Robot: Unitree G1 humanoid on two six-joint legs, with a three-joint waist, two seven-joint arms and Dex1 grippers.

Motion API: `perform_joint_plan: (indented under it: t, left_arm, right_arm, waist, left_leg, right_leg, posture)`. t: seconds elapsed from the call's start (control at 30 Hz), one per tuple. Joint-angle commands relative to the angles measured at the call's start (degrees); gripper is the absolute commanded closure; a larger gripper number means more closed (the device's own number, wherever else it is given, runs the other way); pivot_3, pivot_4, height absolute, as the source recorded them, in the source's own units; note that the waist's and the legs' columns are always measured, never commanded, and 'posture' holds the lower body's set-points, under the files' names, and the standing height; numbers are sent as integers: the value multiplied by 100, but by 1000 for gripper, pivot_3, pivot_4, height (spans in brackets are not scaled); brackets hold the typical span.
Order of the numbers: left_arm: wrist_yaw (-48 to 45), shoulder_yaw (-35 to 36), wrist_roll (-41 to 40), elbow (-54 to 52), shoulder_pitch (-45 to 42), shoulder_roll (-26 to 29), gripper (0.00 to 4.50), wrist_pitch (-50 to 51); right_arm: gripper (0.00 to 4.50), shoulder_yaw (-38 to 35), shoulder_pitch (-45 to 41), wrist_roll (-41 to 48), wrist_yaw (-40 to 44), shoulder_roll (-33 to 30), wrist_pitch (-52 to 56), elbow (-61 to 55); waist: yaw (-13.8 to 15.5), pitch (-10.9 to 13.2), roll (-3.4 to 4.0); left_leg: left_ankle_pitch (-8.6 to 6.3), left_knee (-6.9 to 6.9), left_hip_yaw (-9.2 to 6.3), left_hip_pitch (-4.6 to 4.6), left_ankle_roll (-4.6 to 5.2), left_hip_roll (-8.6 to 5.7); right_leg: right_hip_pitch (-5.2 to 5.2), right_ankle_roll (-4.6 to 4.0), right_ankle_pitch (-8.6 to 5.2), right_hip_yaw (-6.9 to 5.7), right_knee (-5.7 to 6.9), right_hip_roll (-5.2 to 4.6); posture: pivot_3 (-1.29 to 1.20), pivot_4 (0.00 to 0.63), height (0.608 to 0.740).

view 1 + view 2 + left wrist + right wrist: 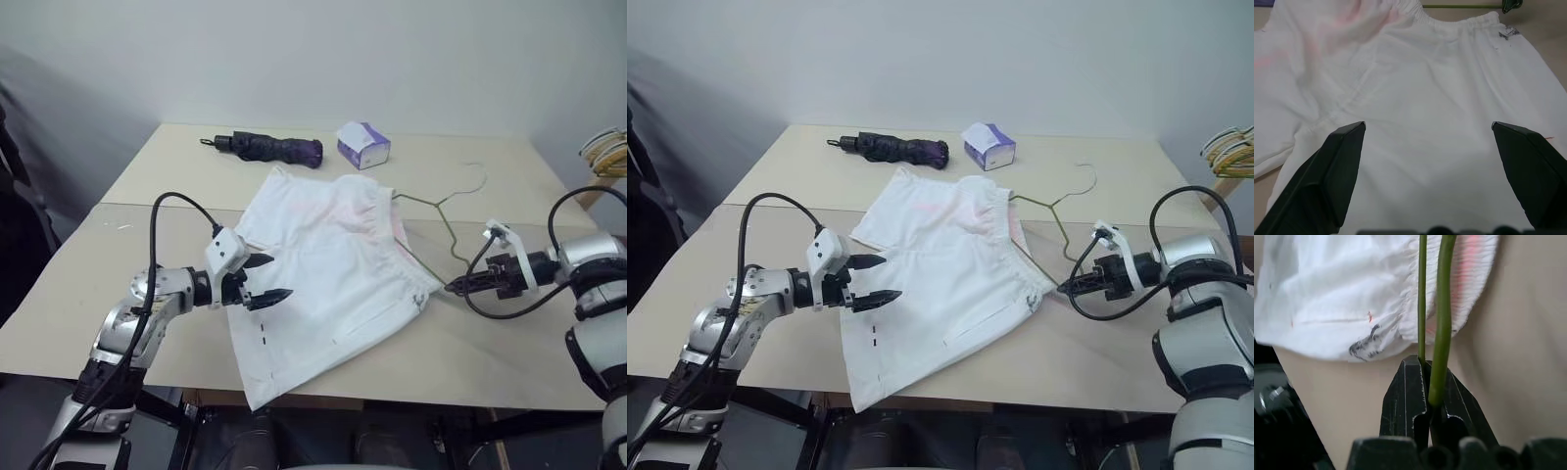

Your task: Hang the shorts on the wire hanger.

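I should first pinch the waistband's far corner [378, 187] on the hanger with my left gripper, because the hanger's near corner [441, 281] is outside the waistband. My right gripper should take the waistband's near side after that.
White shorts [328, 259] lie spread flat on the beige table [509, 343], waistband toward the right. The thin olive-grey wire hanger [447, 231] lies at the waistband, its hook [478, 182] pointing to the far side, part of it under the cloth. My right gripper [454, 287] is shut on the hanger's near corner, just off the shorts' waistband corner; the right wrist view shows the hanger wire [1442, 313] pinched between the jaws, with a dark mark on the shorts [1337, 293] behind. My left gripper [280, 277] hovers open over the shorts' left leg, nothing between its fingers [1344, 152].
A folded dark purple umbrella [271, 148] and a white-and-purple tissue box [362, 144] lie at the table's far side. A bunch of yellow and striped hangers [607, 152] stands off the right edge. The shorts' hem reaches the table's near edge.
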Motion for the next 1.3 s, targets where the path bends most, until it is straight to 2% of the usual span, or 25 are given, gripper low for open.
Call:
perform_joint_plan:
  t: [0.03, 0.13, 0.27, 0.43, 0.6, 0.87, 1.07, 1.17, 1.3]
  left_arm:
    - [-21, 179, -63, -47, -177, 28, 27, -159]
    - [-56, 286, -98, 68, -341, 24, 27, -242]
    - [-237, 513, -310, 226, -631, 4, 27, -431]
    - [-807, 1187, -1187, 576, -1580, 79, 27, -375]
    - [-1177, 1343, -1207, 1433, -2532, 200, 27, -623]
    - [-2507, 425, -95, 3316, -3657, 237, 27, -2152]
    - [-3666, -210, 391, 4457, -4445, 93, 27, -2704]
    - [-3762, -555, 616, 4913, -4691, -88, 27, -3048]
    - [-3762, -1012, 516, 5224, -4851, -198, 27, -3175]
  right_arm:
    - [4500, -227, 371, 859, 333, -498, -570, -1303]
    - [4500, -550, 745, 821, 333, -571, -962, -1844]
    - [4500, -1082, 1022, 314, 31, -340, -1354, -2156]
    - [4500, -1762, 1426, 16, -549, -267, -1570, -3060]
    - [4500, -2331, 1989, -41, -441, -355, -2052, -3937]
    - [4500, -2263, 2142, -786, -785, -183, -2393, -4398]
    - [4500, -2215, 2041, -1221, -974, -182, -2189, -4790]
    - [4500, -2192, 1981, -1404, -1121, -165, -2004, -5030]
    - [4500, -2138, 1893, -1564, -1283, -96, -1654, -5259]
  waist:
    - [2, 0, 1]
    - [-20, -1, 0]
    - [-53, -2, 0]
    - [-45, -2, -1]
    - [-35, -3, 1]
    - [-72, -4, 1]
    - [-84, -4, 0]
    - [-108, -4, 1]
    - [-171, -4, 0]
  left_leg:
    - [0, 0, 1, -1, 0, 0]
    - [0, 0, 1, 0, 0, 2]
    - [1, 1, 0, 4, -1, 2]
    - [2, 1, 0, -2, -1, 2]
    - [2, 1, -6, 2, -1, -1]
    - [3, 3, -4, 4, -3, -2]
    - [3, 3, -3, -2, -2, -2]
    - [3, 3, -3, -2, -2, -1]
    - [3, 3, -3, -3, -2, -1]
  right_leg:
    - [-2, 0, 0, 0, 0, -1]
    - [-1, -1, 1, 1, 1, 0]
    - [4, -2, 1, 1, 1, 2]
    - [-2, -1, 1, 1, 1, 2]
    - [13, 3, -1, -8, -8, 2]
    - [14, 4, 0, -8, -5, 4]
    - [8, 4, -1, -8, -9, 4]
    - [7, 4, -1, -7, -6, 4]
    - [4, 4, -1, -6, -2, 3]
  posture:
    - [62, 0, 740]
    - [48, 0, 740]
    - [38, 0, 740]
    - [19, 0, 740]
    - [10, 0, 740]
    - [-4, 0, 740]
    - [-23, 0, 740]
    - [-37, 0, 740]
    - [-56, 0, 740]
